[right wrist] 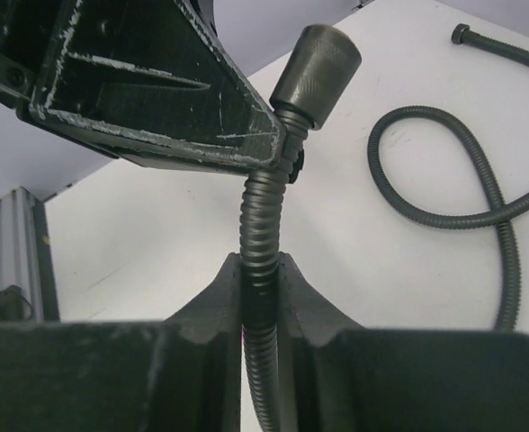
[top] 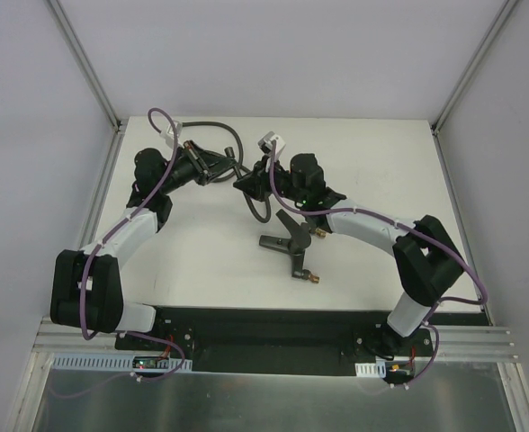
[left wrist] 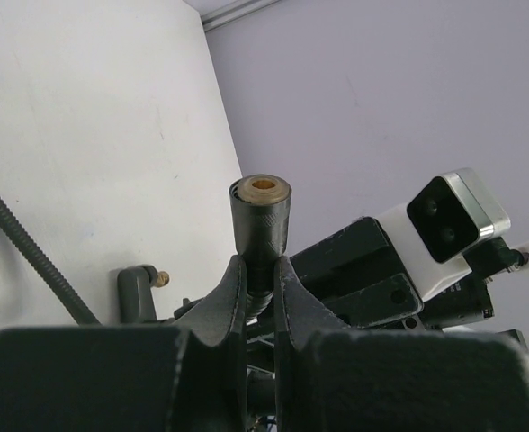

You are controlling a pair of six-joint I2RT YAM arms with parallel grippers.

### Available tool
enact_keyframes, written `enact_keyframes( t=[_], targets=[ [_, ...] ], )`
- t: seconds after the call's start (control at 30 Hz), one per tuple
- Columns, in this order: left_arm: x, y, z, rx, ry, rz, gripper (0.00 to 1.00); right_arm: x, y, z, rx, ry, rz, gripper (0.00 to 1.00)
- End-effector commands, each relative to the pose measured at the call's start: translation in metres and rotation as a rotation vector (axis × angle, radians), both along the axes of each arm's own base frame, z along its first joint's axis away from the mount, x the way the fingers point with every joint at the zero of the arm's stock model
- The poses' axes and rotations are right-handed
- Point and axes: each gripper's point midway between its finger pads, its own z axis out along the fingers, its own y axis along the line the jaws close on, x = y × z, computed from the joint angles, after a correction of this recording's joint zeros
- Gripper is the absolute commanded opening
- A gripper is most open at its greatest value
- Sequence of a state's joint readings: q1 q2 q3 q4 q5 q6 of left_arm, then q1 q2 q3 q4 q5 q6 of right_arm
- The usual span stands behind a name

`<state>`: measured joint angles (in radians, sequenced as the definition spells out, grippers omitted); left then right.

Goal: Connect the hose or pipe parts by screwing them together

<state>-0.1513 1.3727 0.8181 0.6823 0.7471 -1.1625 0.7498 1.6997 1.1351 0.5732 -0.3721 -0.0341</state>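
My left gripper is crowding the hose [right wrist: 261, 236] neck [right wrist: 291, 130] below the hose's end nut, so it should open and move away while my right gripper holds the hose.
The dark grey ribbed hose [top: 215, 125] curves across the far part of the table, and both grippers hold it near one end. My left gripper [left wrist: 260, 265] is shut on the hose neck just below the end nut [left wrist: 260, 207], whose brass bore faces the camera. My right gripper [right wrist: 259, 265] is shut on the hose [right wrist: 257, 225] a short way below the same nut [right wrist: 317, 65]. In the top view the left gripper [top: 231, 169] and right gripper [top: 249, 184] sit close together. The forked fitting [top: 287, 241] with brass ends lies alone on the table, nearer than both grippers.
The slack hose loops on the table [right wrist: 444, 180], and its other end [right wrist: 461, 34] lies at the far side. Purple cables [top: 147, 193] run along the arms. Metal frame posts [top: 94, 81] stand at the table's back corners.
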Motion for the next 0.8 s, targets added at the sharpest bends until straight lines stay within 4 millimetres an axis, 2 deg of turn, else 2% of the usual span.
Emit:
enact_keyframes(
  t=[0.0,0.07,0.1,0.13,0.2,0.27,0.33,0.37,0.4,0.5,0.6,0.63,0.67,0.73,0.77],
  targets=[
    [0.000,0.000,0.021,-0.012,-0.097,0.009,0.00,0.007,-0.009,0.029,0.005,-0.094,-0.039,0.04],
    [0.002,0.002,0.017,0.002,-0.096,0.024,0.16,0.009,-0.020,0.028,-0.059,-0.131,-0.062,0.01],
    [0.003,0.004,0.015,0.004,-0.088,0.030,0.25,0.008,-0.027,0.038,-0.067,-0.163,-0.062,0.01],
    [0.004,0.005,0.015,0.005,-0.091,0.032,0.32,0.007,-0.032,0.038,-0.101,-0.206,-0.047,0.01],
    [0.005,0.008,0.016,0.009,-0.099,0.041,0.55,0.000,-0.042,0.043,-0.138,-0.228,-0.011,0.01],
    [0.003,0.008,0.016,0.030,-0.103,0.028,0.69,-0.011,-0.047,0.038,-0.184,-0.238,0.062,0.01],
    [0.000,0.007,0.013,0.066,-0.113,0.007,0.74,-0.016,-0.053,0.043,-0.210,-0.254,0.091,0.01],
    [-0.004,0.007,0.015,0.076,-0.127,0.005,0.77,-0.022,-0.058,0.034,-0.260,-0.252,0.122,0.01],
    [-0.008,0.008,0.011,0.088,-0.126,0.000,0.81,-0.026,-0.061,0.038,-0.272,-0.266,0.133,0.01],
    [-0.018,0.008,0.012,0.134,-0.167,-0.028,0.85,-0.039,-0.070,0.035,-0.320,-0.286,0.182,0.01],
    [-0.031,0.006,0.014,0.183,-0.196,-0.077,0.85,-0.048,-0.077,0.032,-0.364,-0.266,0.221,0.01],
    [-0.035,0.006,0.014,0.203,-0.221,-0.094,0.85,-0.049,-0.076,0.037,-0.369,-0.274,0.230,0.01],
    [-0.042,0.008,0.015,0.218,-0.222,-0.094,0.86,-0.055,-0.080,0.028,-0.399,-0.235,0.252,0.01],
    [-0.041,0.016,0.008,0.274,-0.231,-0.041,0.86,-0.057,-0.085,0.025,-0.445,-0.246,0.274,0.01],
    [-0.044,0.020,0.013,0.291,-0.242,-0.013,0.86,-0.062,-0.091,0.019,-0.487,-0.223,0.289,0.01]
  ],
)
